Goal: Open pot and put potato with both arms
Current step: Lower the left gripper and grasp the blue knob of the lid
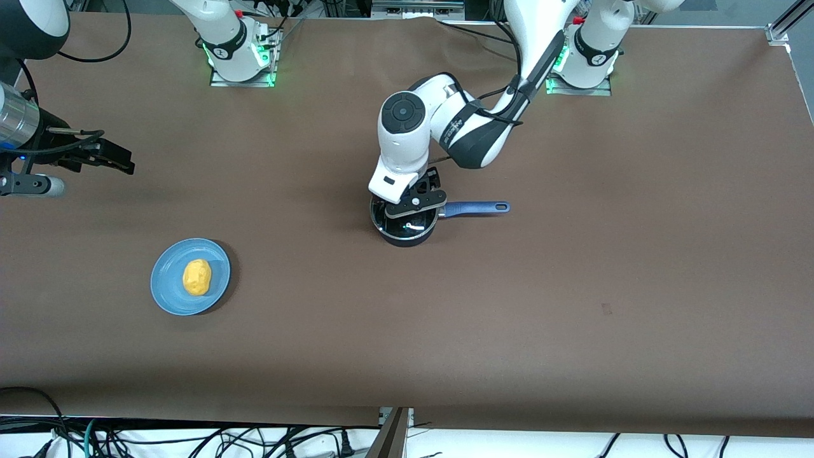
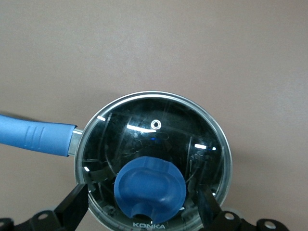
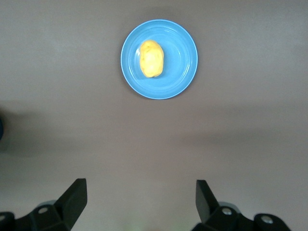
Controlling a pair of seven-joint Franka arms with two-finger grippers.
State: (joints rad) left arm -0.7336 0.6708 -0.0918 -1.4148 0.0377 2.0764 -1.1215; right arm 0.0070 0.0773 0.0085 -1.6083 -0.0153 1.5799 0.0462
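Note:
I expect the pot [image 1: 406,240] to be empty when I lift the lid away, because only black shows through the glass lid [image 2: 171,137].
The black pot [image 1: 407,240] stands mid-table with its glass lid [image 2: 159,130] on, and its blue handle [image 1: 477,207] points toward the left arm's end. My left gripper [image 1: 413,213] hangs just over the lid, open. Its fingers [image 2: 74,204] stand on either side of the blue knob [image 2: 150,187] without touching it. The yellow potato [image 1: 197,277] lies on a blue plate [image 1: 166,289] toward the right arm's end. My right gripper [image 1: 124,160] waits in the air over bare table there, open and holding nothing. Its wrist view shows the potato [image 3: 151,58] on the plate [image 3: 180,67].
The brown mat [image 1: 572,286] covers the whole table. Both arm bases [image 1: 238,57] stand along the edge farthest from the front camera. Loose cables [image 1: 191,439] lie off the mat's edge nearest that camera.

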